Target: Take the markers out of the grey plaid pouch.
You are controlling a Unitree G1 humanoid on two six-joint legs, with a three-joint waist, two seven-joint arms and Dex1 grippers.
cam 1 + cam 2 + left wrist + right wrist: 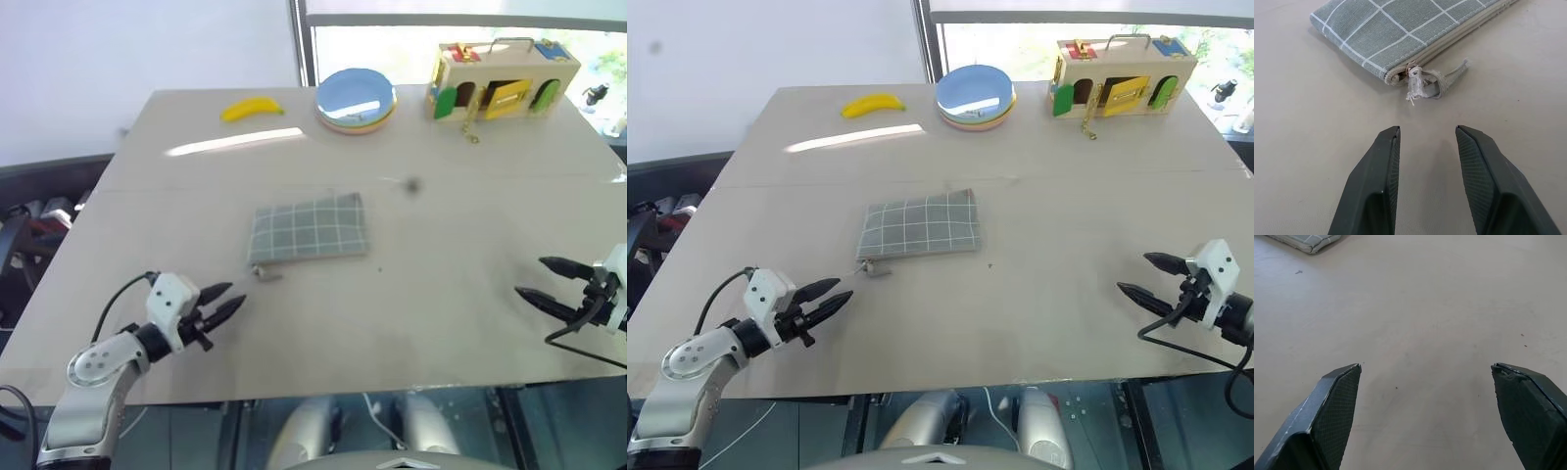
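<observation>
I see that the zipper runs along the pouch's whole long edge. The grey plaid pouch will open wide along that edge when I pull the zipper's tab.
The grey plaid pouch lies flat and zipped in the middle of the table, its zipper edge toward me and its pull tab at the near left corner. The markers are hidden. My left gripper hovers low just short of that pull, open with nothing between its fingers. The right gripper stands wide open over bare table at the right edge, well away from the pouch.
Along the far edge of the table lie a yellow banana, a stack of plates and a wooden toy box with coloured doors. A window is behind the table.
</observation>
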